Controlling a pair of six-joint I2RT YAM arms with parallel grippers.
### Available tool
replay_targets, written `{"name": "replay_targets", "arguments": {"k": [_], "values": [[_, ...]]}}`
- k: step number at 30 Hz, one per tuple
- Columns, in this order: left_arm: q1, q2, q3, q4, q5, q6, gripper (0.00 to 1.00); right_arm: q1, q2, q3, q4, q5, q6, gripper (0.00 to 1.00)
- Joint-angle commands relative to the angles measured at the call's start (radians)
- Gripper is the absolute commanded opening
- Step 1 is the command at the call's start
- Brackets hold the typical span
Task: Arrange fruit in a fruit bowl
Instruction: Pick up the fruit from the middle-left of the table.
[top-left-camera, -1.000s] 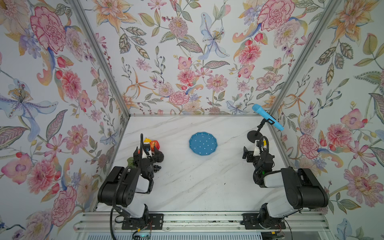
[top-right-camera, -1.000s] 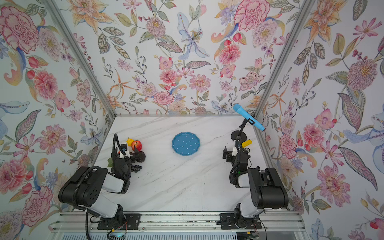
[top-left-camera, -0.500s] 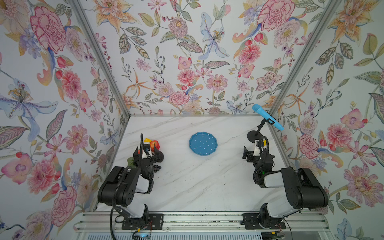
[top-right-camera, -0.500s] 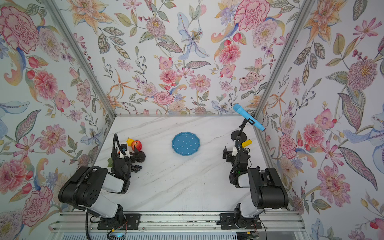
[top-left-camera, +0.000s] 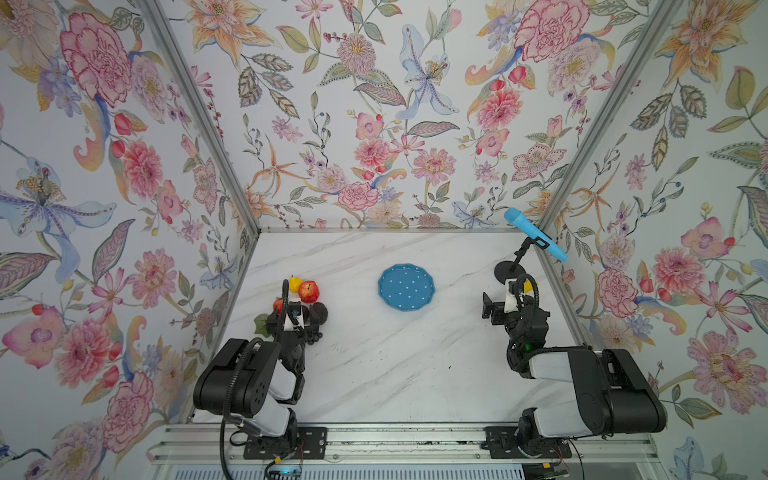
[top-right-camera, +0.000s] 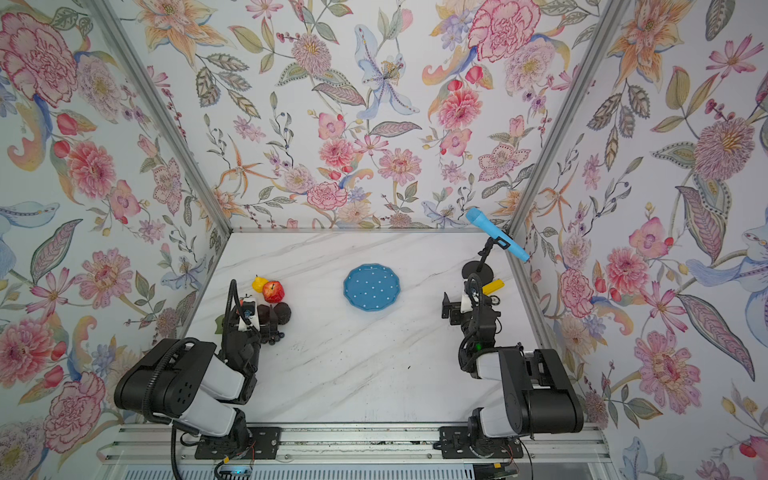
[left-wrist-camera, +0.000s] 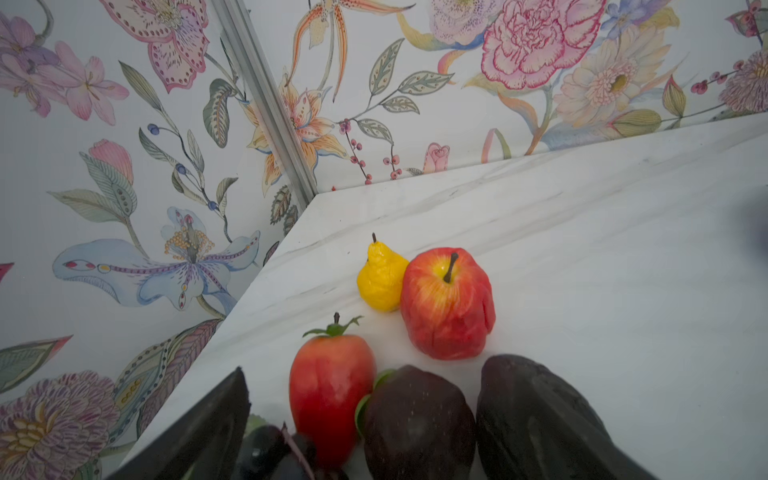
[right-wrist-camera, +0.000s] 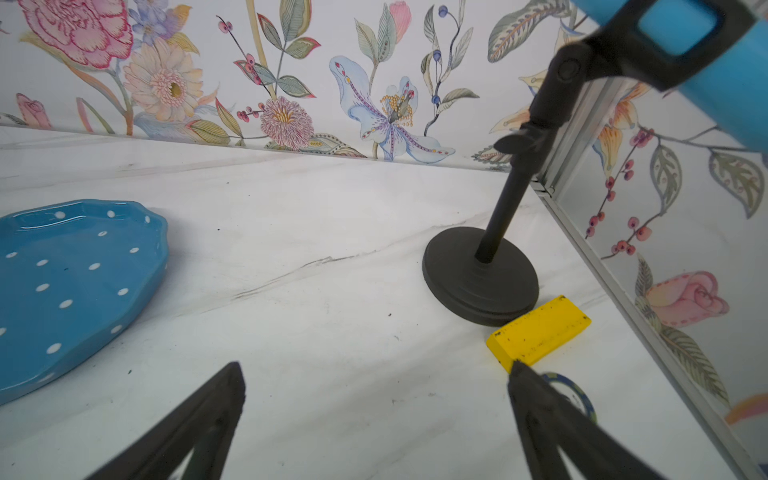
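Next, my left gripper rises and comes down astride the avocado (top-left-camera: 320, 312), because it is low over the crowded dark fruit (left-wrist-camera: 420, 424) and has the avocado under a finger.
The fruit bowl (top-left-camera: 406, 286) (top-right-camera: 372, 287), a shallow blue dish with white dots, sits empty mid-table and shows in the right wrist view (right-wrist-camera: 75, 282). The fruit is clustered at the left wall: a red apple (left-wrist-camera: 446, 303) (top-left-camera: 308, 291), a small yellow fruit (left-wrist-camera: 380, 276), a tomato (left-wrist-camera: 330, 386), a dark green-topped fruit (left-wrist-camera: 415, 424), an avocado (left-wrist-camera: 540, 415) and grapes (left-wrist-camera: 266, 451). My left gripper (left-wrist-camera: 376, 374) (top-left-camera: 296, 316) is open low over this cluster, with nothing between its fingers. My right gripper (right-wrist-camera: 374, 365) (top-left-camera: 507, 297) is open and empty over bare table.
A black microphone-stand base (right-wrist-camera: 480, 282) (top-left-camera: 509, 270) carrying a blue microphone (top-left-camera: 534, 235) stands at the back right. A yellow block (right-wrist-camera: 538, 330) and a small tape ring (right-wrist-camera: 573, 390) lie by the right wall. Floral walls close in three sides.
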Motion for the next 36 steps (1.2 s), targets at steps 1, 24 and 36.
{"name": "replay_targets", "arguments": {"k": [1,24,36], "values": [[-0.016,-0.116,-0.03,0.224,-0.034,0.022,0.99,0.058,-0.106,0.01,-0.122,0.035,-0.076,0.99],[-0.127,-0.916,0.26,-1.029,-0.051,-0.638,0.99,-0.022,-0.758,0.176,-0.913,-0.143,0.584,0.99],[-0.156,-0.437,0.695,-1.662,-0.034,-0.652,0.99,0.124,-0.676,0.267,-1.065,-0.123,0.589,0.99]]}}
